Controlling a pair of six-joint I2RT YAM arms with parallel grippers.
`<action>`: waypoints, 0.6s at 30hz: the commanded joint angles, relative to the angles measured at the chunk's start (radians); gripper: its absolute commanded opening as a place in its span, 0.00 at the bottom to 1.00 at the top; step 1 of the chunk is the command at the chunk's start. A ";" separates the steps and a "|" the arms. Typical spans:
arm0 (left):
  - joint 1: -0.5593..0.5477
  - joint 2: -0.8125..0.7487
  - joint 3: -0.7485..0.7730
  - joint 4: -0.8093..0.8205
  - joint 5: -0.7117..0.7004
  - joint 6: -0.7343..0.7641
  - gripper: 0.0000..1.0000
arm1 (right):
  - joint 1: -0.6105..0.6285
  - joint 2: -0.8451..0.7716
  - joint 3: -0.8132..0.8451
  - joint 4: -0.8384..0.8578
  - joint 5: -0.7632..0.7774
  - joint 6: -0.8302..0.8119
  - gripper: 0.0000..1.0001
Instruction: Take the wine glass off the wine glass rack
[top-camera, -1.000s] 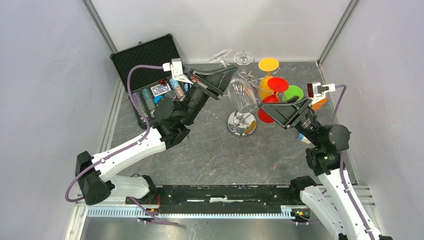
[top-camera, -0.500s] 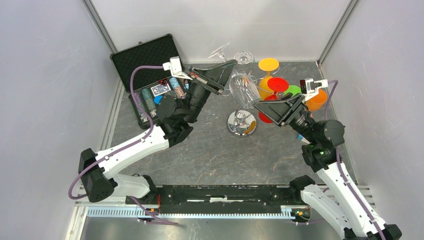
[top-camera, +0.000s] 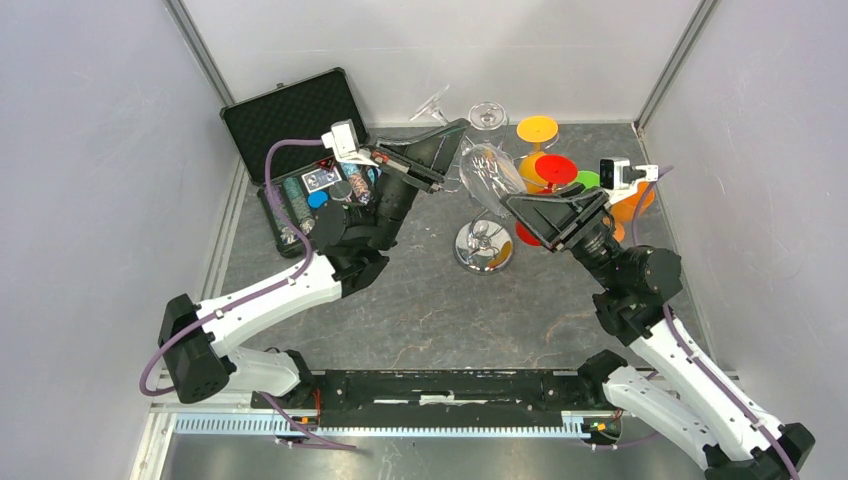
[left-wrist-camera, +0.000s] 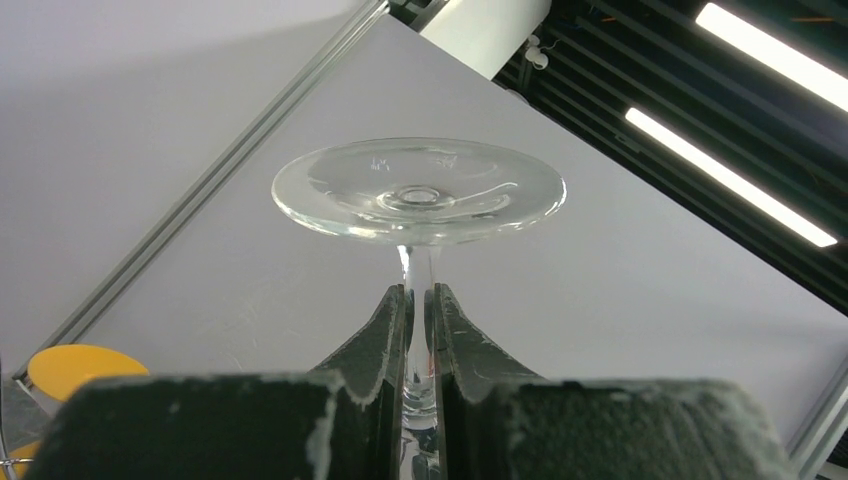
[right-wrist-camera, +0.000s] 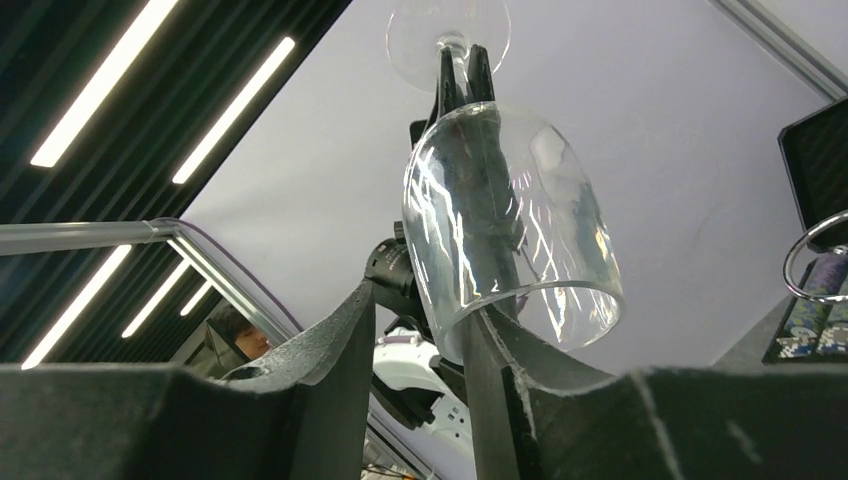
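Note:
The robot's right gripper should pinch the glass's rim (right-wrist-camera: 450, 326), take over the glass and then turn it foot down, because the wine glass's foot (left-wrist-camera: 420, 192) is tipped up above the left gripper.
A clear wine glass (top-camera: 490, 178) hangs tilted above the wine glass rack, whose chrome domed base (top-camera: 483, 246) stands mid-table. My left gripper (top-camera: 458, 134) is shut on the glass's stem. In the left wrist view the stem (left-wrist-camera: 418, 300) runs between the fingers, with the round foot (left-wrist-camera: 418, 188) above them. My right gripper (top-camera: 517, 204) is open at the rim of the bowl. In the right wrist view (right-wrist-camera: 415, 325) one finger (right-wrist-camera: 490, 350) sits at the bowl's rim (right-wrist-camera: 510, 215). The other finger stands apart from the glass.
A second clear glass (top-camera: 487, 115) hangs on the rack's far side. Yellow (top-camera: 537, 128), red (top-camera: 555, 168), green (top-camera: 590, 181) and orange (top-camera: 634, 205) glasses crowd its right. An open black case (top-camera: 296, 118) of poker chips lies at the back left. Walls close in on three sides.
My left gripper has carried the glass slightly up and back, its foot moving toward the rear wall. My right gripper has moved left and up to the bowl's rim.

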 joint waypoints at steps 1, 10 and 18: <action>-0.012 -0.001 -0.011 0.154 -0.015 -0.002 0.02 | 0.038 0.011 -0.005 0.102 0.092 -0.028 0.39; -0.014 0.009 -0.028 0.218 0.033 0.011 0.02 | 0.089 0.017 -0.034 0.150 0.150 -0.062 0.12; -0.014 -0.008 -0.031 0.206 0.070 0.034 0.02 | 0.093 0.005 -0.039 0.163 0.180 -0.117 0.10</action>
